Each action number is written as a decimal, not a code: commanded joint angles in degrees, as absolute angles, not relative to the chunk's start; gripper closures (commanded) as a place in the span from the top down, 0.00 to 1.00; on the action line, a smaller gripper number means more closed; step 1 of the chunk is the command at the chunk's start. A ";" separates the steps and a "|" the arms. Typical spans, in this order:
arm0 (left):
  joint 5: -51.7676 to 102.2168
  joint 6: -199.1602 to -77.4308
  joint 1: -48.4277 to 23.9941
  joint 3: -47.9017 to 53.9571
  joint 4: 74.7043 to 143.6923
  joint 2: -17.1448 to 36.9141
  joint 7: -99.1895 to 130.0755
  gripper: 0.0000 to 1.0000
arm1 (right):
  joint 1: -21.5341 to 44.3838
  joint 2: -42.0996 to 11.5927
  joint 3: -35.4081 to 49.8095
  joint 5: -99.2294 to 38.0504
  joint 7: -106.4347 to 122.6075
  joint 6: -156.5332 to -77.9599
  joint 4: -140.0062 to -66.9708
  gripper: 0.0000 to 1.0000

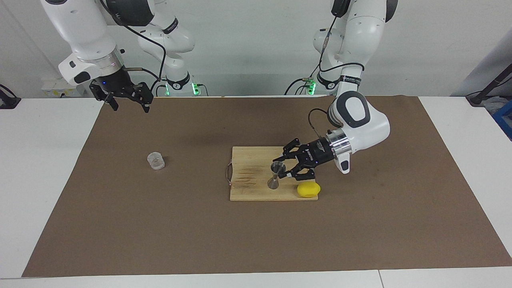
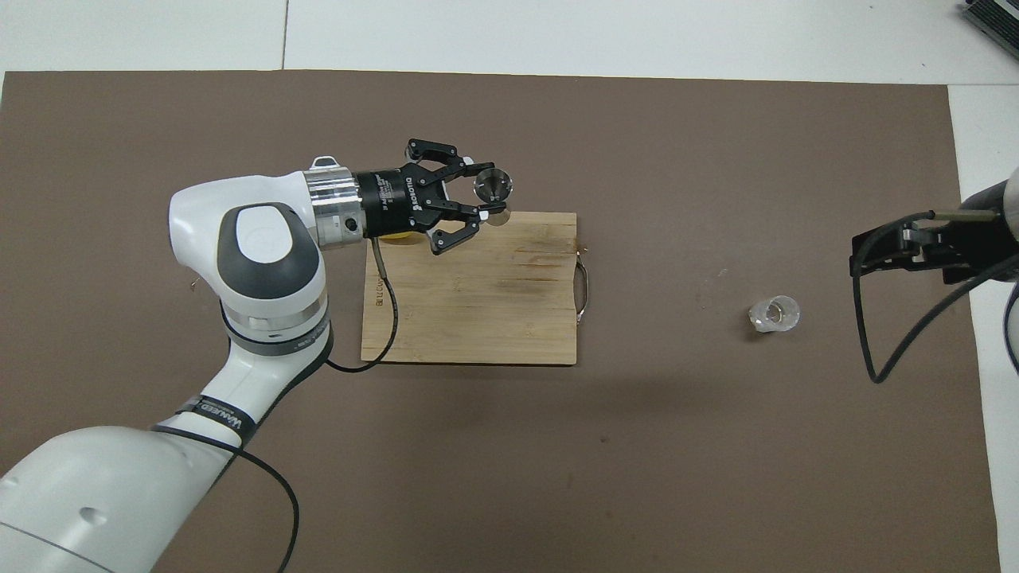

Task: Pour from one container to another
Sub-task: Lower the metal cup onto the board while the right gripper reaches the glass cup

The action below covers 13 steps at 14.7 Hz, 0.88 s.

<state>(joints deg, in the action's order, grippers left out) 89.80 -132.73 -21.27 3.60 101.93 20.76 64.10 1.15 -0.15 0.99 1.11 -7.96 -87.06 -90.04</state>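
Observation:
My left gripper should keep carrying the steel jigger [image 1: 275,175] to the board [image 1: 248,183] by the wire handle until the jigger's foot rests there, because the jigger hangs upright and that spot is clear.
The steel jigger [image 1: 274,183] [image 2: 493,185] is held in the air above the wooden cutting board [image 1: 252,160] [image 2: 478,302], close to the board's edge farthest from the robots. My left gripper [image 1: 279,170] [image 2: 487,191] comes in from the side and is shut on its upper cup. The jigger's foot hangs above the board. The clear squat cup [image 1: 155,161] [image 2: 774,313] stands alone on the brown mat toward the right arm's end. My right gripper [image 1: 130,107] [image 2: 864,256] waits high and open over the mat's edge at that end, apart from the cup.
A yellow lemon [image 1: 308,189] [image 2: 394,236] lies at the board's corner, just under the left wrist. The board has a wire handle [image 1: 228,173] [image 2: 584,294] on the side facing the cup. The brown mat [image 1: 256,240] [image 2: 557,461] covers most of the white table.

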 commanded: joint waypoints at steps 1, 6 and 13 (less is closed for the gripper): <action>94.12 -140.17 -26.44 2.72 103.45 20.21 64.60 0.00 | 0.53 0.97 1.14 0.00 -8.70 -87.10 -91.23 1.00; 98.34 -147.38 -31.54 2.64 105.29 20.65 64.42 0.00 | 0.61 0.88 1.14 0.00 -16.94 -87.80 -91.23 1.00; 99.14 -147.66 -31.82 2.64 105.47 21.88 64.07 0.00 | -1.05 0.09 1.05 0.00 -36.09 -89.73 -93.77 0.96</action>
<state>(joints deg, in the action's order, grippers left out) 97.72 -146.72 -30.99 3.28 105.24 21.89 64.12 0.32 -0.26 0.88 1.11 -31.49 -87.81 -91.31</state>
